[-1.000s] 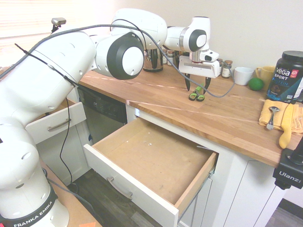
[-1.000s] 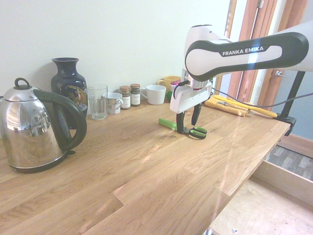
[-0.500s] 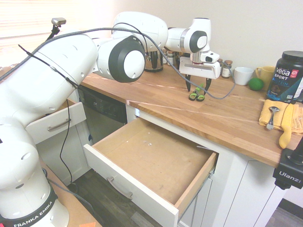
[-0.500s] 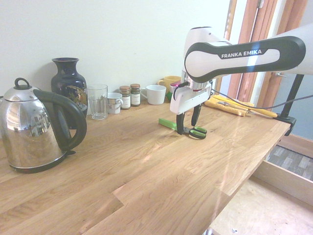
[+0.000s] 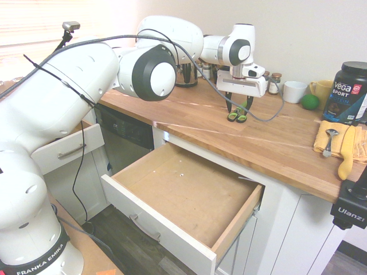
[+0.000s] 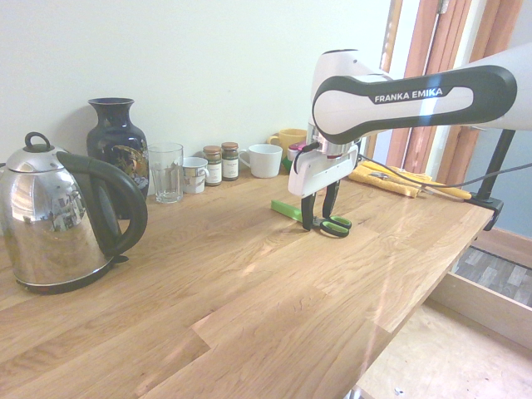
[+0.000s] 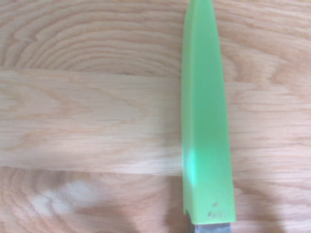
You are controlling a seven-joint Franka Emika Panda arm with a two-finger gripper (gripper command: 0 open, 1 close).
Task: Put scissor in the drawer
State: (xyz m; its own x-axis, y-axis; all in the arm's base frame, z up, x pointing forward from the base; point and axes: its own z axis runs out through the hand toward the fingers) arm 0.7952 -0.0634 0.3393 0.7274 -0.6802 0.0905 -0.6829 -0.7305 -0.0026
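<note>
The green cover's opening shows only a sliver of metal point(image 7: 212, 227), so the cover point(image 7: 206, 116) will stay on the blades when I pick up the scissor.
The scissor point(image 5: 237, 117) lies flat on the wooden counter, its lime-green and black handles toward the counter's front edge. A green cover point(image 6: 285, 210) sheathes its blades and fills the wrist view as a long green strip point(image 7: 206, 111). My gripper point(image 5: 239, 110) points straight down over the scissor, just behind the handles point(image 6: 335, 224). Its jaws stand apart, one finger on each side of the scissor, the tips near the counter. The drawer point(image 5: 183, 189) is pulled wide open below the counter, its bare wood bottom showing.
A smaller white drawer point(image 5: 66, 150) stands ajar at the left. Along the back wall are a kettle point(image 6: 62, 216), a dark vase point(image 6: 116, 141), a glass point(image 6: 166, 172), spice jars point(image 6: 221, 162) and mugs point(image 6: 264, 160). A black tub point(image 5: 350, 91) and a yellow cloth point(image 5: 338, 140) sit at the right.
The fingers have drawn a little closer together around the scissor. The hand has shifted only slightly; the scissor has shifted slightly too.
</note>
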